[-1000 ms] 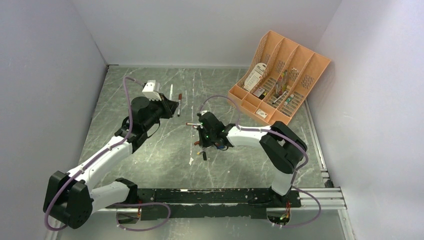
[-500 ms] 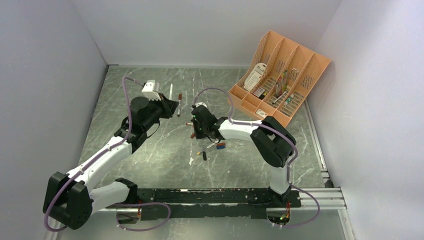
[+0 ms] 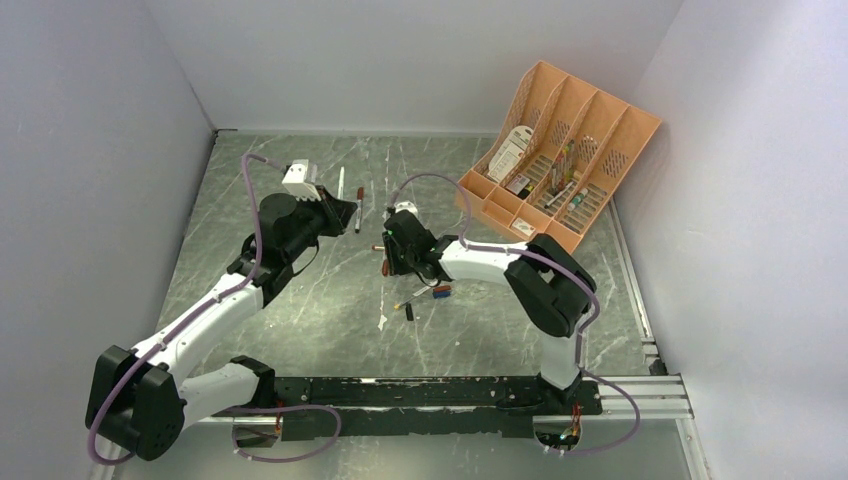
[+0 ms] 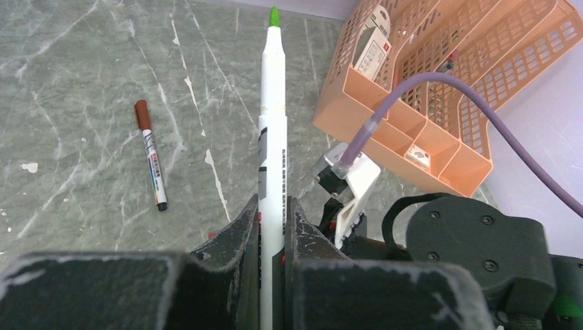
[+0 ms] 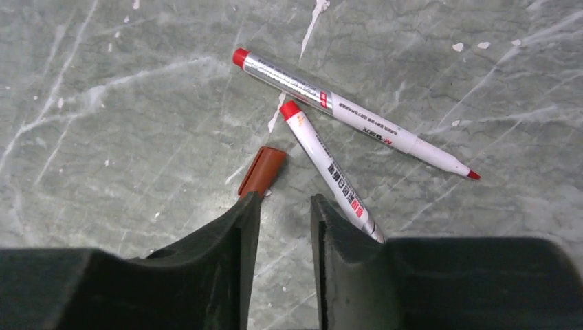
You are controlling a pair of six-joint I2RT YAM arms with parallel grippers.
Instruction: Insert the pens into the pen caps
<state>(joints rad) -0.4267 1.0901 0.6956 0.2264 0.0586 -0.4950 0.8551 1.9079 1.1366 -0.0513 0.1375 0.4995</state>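
The red-brown pen cap lies by a fingertip of my right gripper, outside its gap, so I should open wider and center the gap over the cap (image 5: 265,168).
My left gripper (image 4: 273,203) is shut on a white pen (image 4: 272,110) whose uncapped green tip points away from me. A brown-capped pen (image 4: 150,155) lies on the table to its left. My right gripper (image 5: 282,199) hangs low over the table, open, with only bare table between its fingers. A red-brown pen cap (image 5: 262,170) lies just beyond its left fingertip. Two white pens with red ends lie ahead: one (image 5: 350,113) with a bare red tip, the other (image 5: 326,165) running under the right finger. From above, the right gripper (image 3: 392,250) is mid-table, right of the left gripper (image 3: 335,212).
An orange slotted organizer (image 3: 560,150) with items in it stands at the back right. A pen (image 3: 415,297), a blue cap (image 3: 441,291) and a dark cap (image 3: 408,312) lie on the table near the right arm's wrist. Grey walls enclose the table.
The right arm has shifted a little, low over the loose pens and caps, and its jaws have opened. The left arm holds still with its pen.
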